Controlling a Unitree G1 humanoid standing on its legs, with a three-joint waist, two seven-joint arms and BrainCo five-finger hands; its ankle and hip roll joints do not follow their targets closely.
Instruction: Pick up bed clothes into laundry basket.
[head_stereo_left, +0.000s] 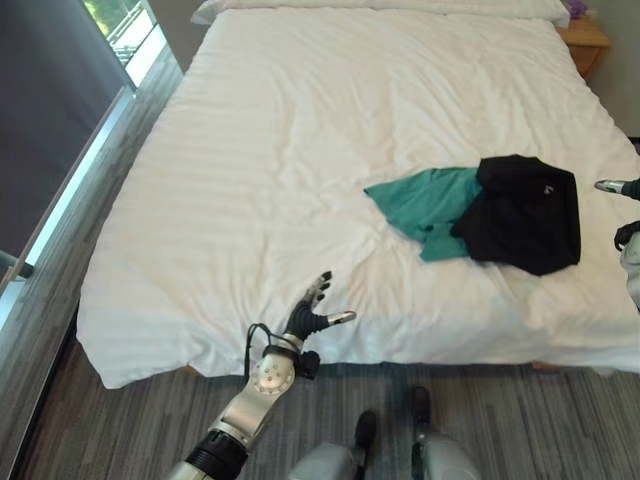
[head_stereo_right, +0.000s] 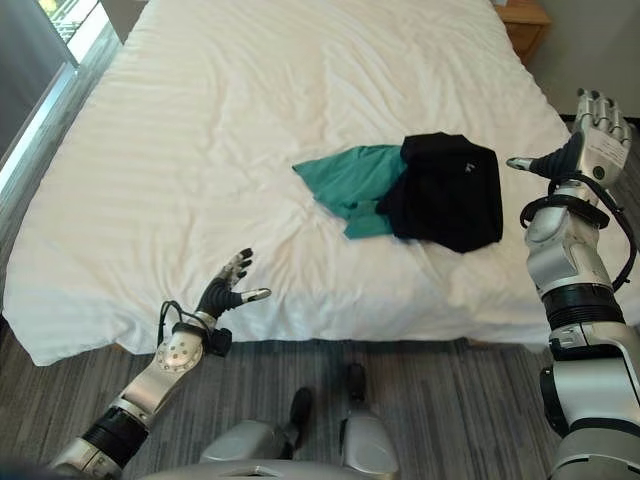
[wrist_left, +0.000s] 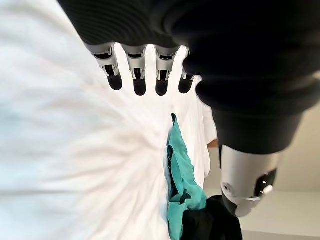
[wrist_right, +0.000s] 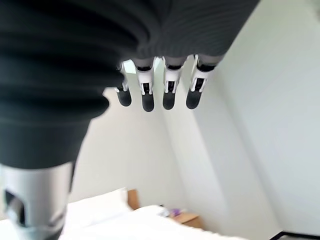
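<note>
The black garment is lying loosely on the teal garment's edge (head_stereo_left: 470, 218), so I expect the teal garment to come away on its own, bunched up and drooping, when I lift it.
A black garment (head_stereo_left: 524, 212) lies on the white bed (head_stereo_left: 300, 150), partly over a teal garment (head_stereo_left: 425, 203) to its left. Both also show in the right eye view, the black garment (head_stereo_right: 444, 190) beside the teal garment (head_stereo_right: 349, 178). My left hand (head_stereo_right: 228, 285) hovers open over the bed's near edge, well left of the clothes, its fingers (wrist_left: 139, 75) straight. My right hand (head_stereo_right: 592, 137) is raised open beside the bed's right side, just right of the black garment, fingers (wrist_right: 168, 87) straight and holding nothing.
A wooden nightstand (head_stereo_left: 585, 42) stands at the bed's far right corner. A window (head_stereo_left: 70, 170) runs along the left wall. Grey striped carpet (head_stereo_left: 130, 430) lies at the foot of the bed. Pillows (head_stereo_left: 380, 8) line the headboard end.
</note>
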